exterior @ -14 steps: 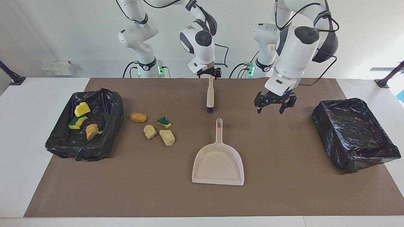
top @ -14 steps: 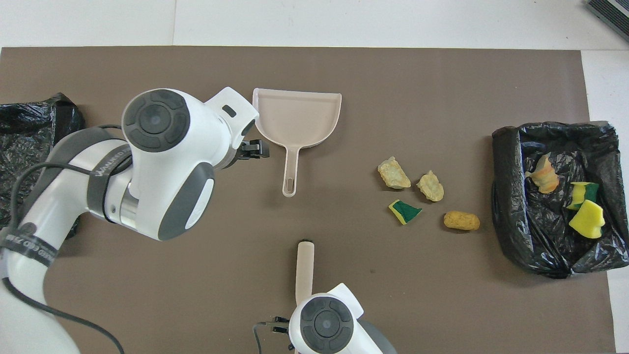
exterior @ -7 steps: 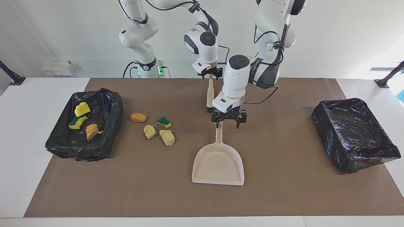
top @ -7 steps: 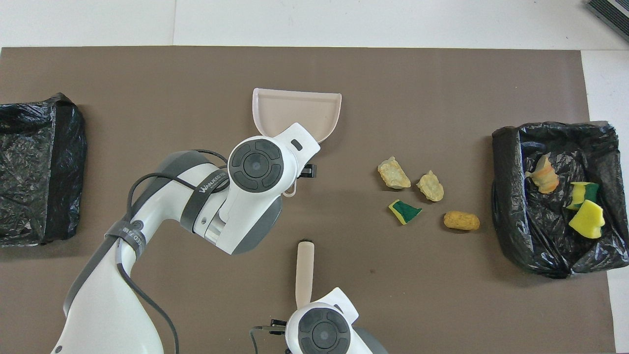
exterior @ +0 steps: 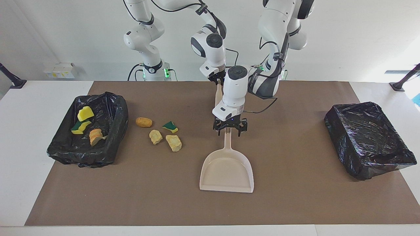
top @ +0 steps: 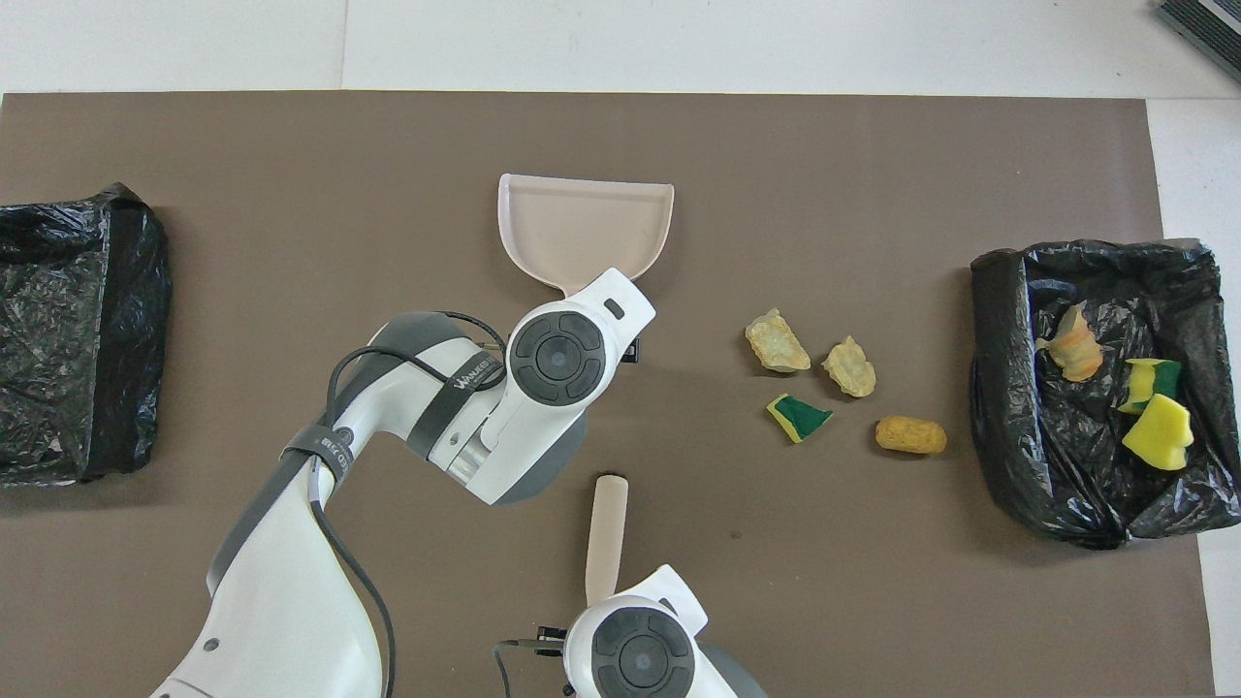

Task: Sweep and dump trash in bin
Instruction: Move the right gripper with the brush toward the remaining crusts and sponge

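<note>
I should grip the dustpan's handle [exterior: 227,140] with my left gripper and turn the dustpan's wide edge [exterior: 226,191] toward the trash bits before sweeping, as it faces away from them.
Several trash bits lie on the brown mat: an orange lump [exterior: 144,122], a green-faced sponge piece [exterior: 170,126] and two pale-yellow chunks [exterior: 155,136] [exterior: 174,143]. Three more bits [exterior: 85,113] lie in the black-lined bin [exterior: 119,108] at the right arm's end. The beige dustpan [exterior: 226,170] lies flat mid-mat, handle toward the robots. My left gripper [exterior: 229,130] is open, low over the handle's end, one finger on each side. My right gripper [exterior: 215,78] is shut on the beige brush [exterior: 217,96], bristles down; the left hand hides its lower part. The overhead view shows the brush handle [top: 605,528].
A second black-lined bin [exterior: 367,141] stands at the left arm's end of the table, with no trash showing in it. The loose bits lie between the dustpan and the bin at the right arm's end. The mat's edge [exterior: 197,223] runs along the table side farthest from the robots.
My left arm has moved a short way across to the dustpan handle and come down on it, gripper still open. The right arm has barely moved.
</note>
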`<state>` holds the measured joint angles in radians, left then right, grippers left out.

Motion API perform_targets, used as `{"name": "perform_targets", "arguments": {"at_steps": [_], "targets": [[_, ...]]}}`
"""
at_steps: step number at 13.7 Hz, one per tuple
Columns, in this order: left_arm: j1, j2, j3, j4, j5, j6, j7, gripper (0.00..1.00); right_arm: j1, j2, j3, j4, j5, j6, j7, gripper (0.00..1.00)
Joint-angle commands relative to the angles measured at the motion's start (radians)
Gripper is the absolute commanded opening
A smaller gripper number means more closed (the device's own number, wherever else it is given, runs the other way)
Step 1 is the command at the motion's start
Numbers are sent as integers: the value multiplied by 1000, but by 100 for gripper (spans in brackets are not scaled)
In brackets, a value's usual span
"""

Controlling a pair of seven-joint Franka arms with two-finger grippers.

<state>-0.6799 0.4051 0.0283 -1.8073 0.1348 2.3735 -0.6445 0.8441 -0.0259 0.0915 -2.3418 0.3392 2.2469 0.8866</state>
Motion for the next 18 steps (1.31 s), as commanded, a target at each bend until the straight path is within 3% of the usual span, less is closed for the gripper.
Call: {"name": "perform_targets", "arguments": {"at_steps": [1,3,7,10,12,14,16,17,18], "targets": [[-13,-22,16,12,23,-51,-21,100,-51,-43,-13,65,3,-164,-37,0],[-18,-29,15,11,25,-68,-21,100,-114,-116,-13,82,-43,-301,-54,0],[-20,-29,15,11,23,-83,-23,86,-259,-201,-13,154,-167,-600,-144,0],[-20,-40,13,11,22,-86,-26,80,-371,-233,-12,159,-273,-726,-207,0],[-20,-46,12,11,22,-103,-27,77,-469,-256,-10,109,-376,-750,-292,0],[-21,-49,10,9,19,-106,-27,55,-546,-279,-10,56,-439,-747,-351,0],[-15,-48,9,5,11,-82,-23,8,-609,-279,-9,7,-505,-730,-386,0],[-12,-48,9,3,11,-79,-9,0,-622,-279,-9,-11,-526,-722,-402,0],[-12,-49,9,3,11,-79,-14,0,-635,-279,-9,-25,-538,-719,-425,0]]}}
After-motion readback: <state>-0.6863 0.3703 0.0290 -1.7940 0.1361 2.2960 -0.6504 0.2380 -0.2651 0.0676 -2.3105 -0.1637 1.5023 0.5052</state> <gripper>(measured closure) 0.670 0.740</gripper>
